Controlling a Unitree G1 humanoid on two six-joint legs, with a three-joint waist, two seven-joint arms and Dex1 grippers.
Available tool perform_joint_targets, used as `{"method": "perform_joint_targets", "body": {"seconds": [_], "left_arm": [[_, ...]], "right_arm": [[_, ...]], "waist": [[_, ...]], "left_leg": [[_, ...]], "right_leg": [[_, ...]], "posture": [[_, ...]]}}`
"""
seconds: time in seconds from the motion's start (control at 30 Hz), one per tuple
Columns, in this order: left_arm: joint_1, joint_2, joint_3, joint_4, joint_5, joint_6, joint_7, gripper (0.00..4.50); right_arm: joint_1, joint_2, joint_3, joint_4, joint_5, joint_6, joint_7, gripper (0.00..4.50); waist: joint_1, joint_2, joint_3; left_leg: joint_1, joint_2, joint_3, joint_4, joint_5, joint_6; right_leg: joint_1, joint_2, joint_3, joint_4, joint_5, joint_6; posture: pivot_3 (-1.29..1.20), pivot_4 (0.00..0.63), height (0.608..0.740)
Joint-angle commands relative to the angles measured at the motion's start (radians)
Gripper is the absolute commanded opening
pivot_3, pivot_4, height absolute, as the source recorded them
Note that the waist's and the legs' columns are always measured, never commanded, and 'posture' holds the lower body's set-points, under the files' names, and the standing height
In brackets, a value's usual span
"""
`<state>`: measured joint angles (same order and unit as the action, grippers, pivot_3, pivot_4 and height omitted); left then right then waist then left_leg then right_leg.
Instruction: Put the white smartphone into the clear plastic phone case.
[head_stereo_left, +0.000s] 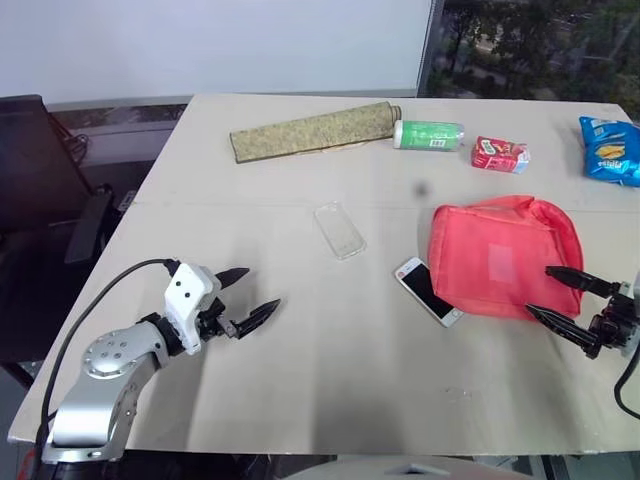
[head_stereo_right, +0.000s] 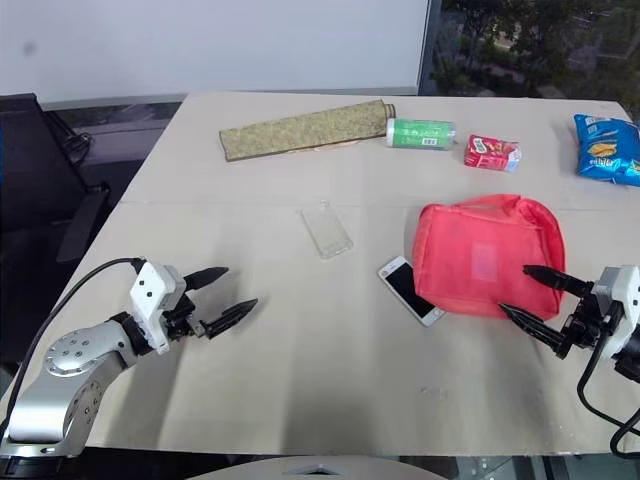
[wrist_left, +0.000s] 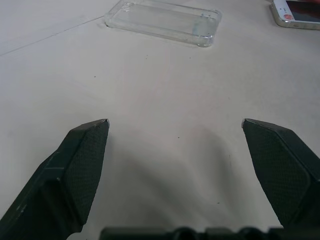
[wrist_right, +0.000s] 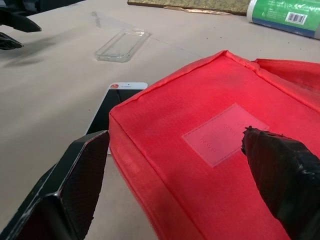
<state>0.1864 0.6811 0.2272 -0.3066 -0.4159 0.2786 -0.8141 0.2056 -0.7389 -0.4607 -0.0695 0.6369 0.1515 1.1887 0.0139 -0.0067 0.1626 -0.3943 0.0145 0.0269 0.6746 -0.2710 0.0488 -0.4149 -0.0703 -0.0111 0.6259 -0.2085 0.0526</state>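
The white smartphone's edge (head_stereo_left: 437, 291) is under the red pouch, so next my right gripper grabs the pouch by its near corner (head_stereo_left: 566, 301) and moves it out of the way to the back first.
The white smartphone (head_stereo_left: 428, 290) lies screen up near the table's middle, its right side tucked under the edge of a red pouch (head_stereo_left: 505, 255). The clear plastic phone case (head_stereo_left: 340, 230) lies flat and empty a little farther back and to the left. My left gripper (head_stereo_left: 262, 287) hovers open over bare table at the front left, pointing toward the case (wrist_left: 165, 20), well short of it. My right gripper (head_stereo_left: 538, 290) is open at the front right, its fingers over the pouch's (wrist_right: 225, 150) near edge, with the phone (wrist_right: 112, 102) across it to the left. Neither holds anything.
Along the table's back edge lie a rolled olive mat (head_stereo_left: 315, 130), a green cylinder (head_stereo_left: 430, 134), a small red carton (head_stereo_left: 499, 154) and a blue snack bag (head_stereo_left: 610, 150). A dark chair (head_stereo_left: 40, 180) stands off the table's left side.
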Motion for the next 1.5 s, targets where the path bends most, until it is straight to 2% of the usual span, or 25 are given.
{"method": "perform_joint_targets", "body": {"seconds": [0.03,0.13,0.27,0.53,0.67,0.87,0.97,1.13,1.3,1.33,1.37,1.47,1.5], "left_arm": [[0.009,-0.005,0.018,-0.015,-0.003,-0.04,-0.015,4.49],[0.011,-0.015,0.018,0.021,-0.002,-0.069,-0.032,4.49],[0.001,-0.023,0.001,0.034,0.004,-0.087,-0.036,4.49],[-0.004,-0.024,0.008,0.035,-0.005,-0.095,-0.054,4.49],[0.0,-0.027,0.005,0.037,0.0,-0.096,-0.053,4.49],[-0.003,-0.029,0.001,0.04,0.01,-0.104,-0.054,4.49],[-0.008,-0.027,0.004,0.034,0.008,-0.111,-0.061,4.49],[-0.011,0.0,0.023,-0.024,-0.075,-0.073,-0.131,4.49],[-0.006,0.024,0.037,-0.061,-0.157,-0.047,-0.195,4.5],[-0.006,0.026,0.039,-0.064,-0.162,-0.044,-0.196,4.5],[-0.005,0.029,0.04,-0.064,-0.157,-0.045,-0.195,4.5],[-0.005,0.029,0.038,-0.073,-0.158,-0.047,-0.193,4.5],[-0.003,0.028,0.038,-0.085,-0.167,-0.044,-0.194,4.5]], "right_arm": [[0.068,-0.021,-0.106,0.079,-0.012,-0.057,0.036,4.5],[0.143,-0.035,-0.188,0.188,-0.03,-0.109,0.061,4.5],[0.14,-0.031,-0.19,0.211,-0.03,-0.128,0.068,4.5],[0.11,-0.011,-0.19,0.196,-0.028,-0.06,-0.071,4.5],[0.099,-0.012,-0.15,0.176,-0.045,-0.012,-0.113,4.5],[0.021,-0.005,-0.097,0.133,-0.013,0.156,-0.205,4.5],[-0.009,-0.026,-0.025,0.146,-0.098,0.212,-0.273,4.5],[-0.048,-0.032,0.025,0.12,-0.096,0.329,-0.308,4.5],[-0.065,-0.026,0.032,0.076,-0.089,0.369,-0.312,2.31],[-0.073,-0.024,0.032,0.079,-0.092,0.369,-0.315,2.04],[-0.082,-0.023,0.032,0.083,-0.094,0.367,-0.318,1.45],[-0.109,-0.017,0.034,0.081,-0.089,0.367,-0.319,0.07],[-0.126,-0.012,0.025,0.079,-0.076,0.371,-0.321,0.02]], "waist": [[0.0,0.0,0.0],[0.022,0.0,0.0],[0.008,0.0,0.0],[0.0,0.0,0.0],[0.0,0.0,0.0],[-0.001,0.0,0.0],[0.0,0.0,0.0],[0.0,-0.004,-0.002],[-0.002,-0.004,-0.003],[-0.002,-0.004,-0.003],[-0.003,-0.004,-0.003],[-0.004,-0.004,-0.002],[-0.005,-0.004,-0.002]], "left_leg": [[0.0,0.0,0.0,0.0,0.0,0.0],[-0.002,-0.004,-0.002,0.0,0.0,0.0],[-0.001,-0.003,0.0,-0.001,-0.001,0.001],[0.003,-0.002,0.001,-0.001,0.0,0.0],[0.001,-0.002,0.001,-0.001,0.0,0.001],[0.002,-0.002,0.001,-0.001,0.0,0.001],[0.002,-0.002,0.001,-0.001,0.0,0.001],[0.001,-0.003,0.001,-0.001,0.0,0.001],[0.001,-0.002,0.0,-0.001,0.0,0.001],[0.001,-0.002,0.0,-0.001,0.0,0.001],[0.001,-0.001,0.0,-0.001,0.0,0.001],[0.001,-0.001,0.0,-0.001,0.0,0.001],[0.001,-0.001,0.001,-0.001,0.0,0.001]], "right_leg": [[0.0,0.0,0.0,0.0,0.0,0.0],[0.0,-0.002,0.0,-0.001,0.0,0.0],[0.0,-0.001,0.001,-0.003,0.0,0.0],[0.0,0.0,0.003,0.0,-0.002,0.003],[0.0,-0.001,0.003,0.0,0.0,0.0],[0.0,-0.001,0.003,0.0,0.0,0.0],[0.0,0.0,0.003,0.0,0.0,0.0],[-0.001,-0.001,0.003,0.0,0.0,0.0],[-0.001,0.0,0.003,0.0,0.0,0.0],[-0.001,0.0,0.003,0.0,0.0,0.0],[-0.001,0.001,0.002,0.0,0.0,0.0],[-0.001,0.001,0.003,0.0,0.0,0.0],[-0.001,0.001,0.003,0.0,0.0,0.0]], "posture": [[0.0,0.15,0.74],[0.0,0.15,0.74],[0.0,0.15,0.74],[0.0,0.15,0.74],[0.0,0.15,0.74],[0.0,0.15,0.74],[0.0,0.15,0.74],[0.0,0.15,0.74],[0.0,0.15,0.74],[0.0,0.15,0.74],[0.0,0.15,0.74],[0.0,0.15,0.74],[0.0,0.15,0.74]]}}
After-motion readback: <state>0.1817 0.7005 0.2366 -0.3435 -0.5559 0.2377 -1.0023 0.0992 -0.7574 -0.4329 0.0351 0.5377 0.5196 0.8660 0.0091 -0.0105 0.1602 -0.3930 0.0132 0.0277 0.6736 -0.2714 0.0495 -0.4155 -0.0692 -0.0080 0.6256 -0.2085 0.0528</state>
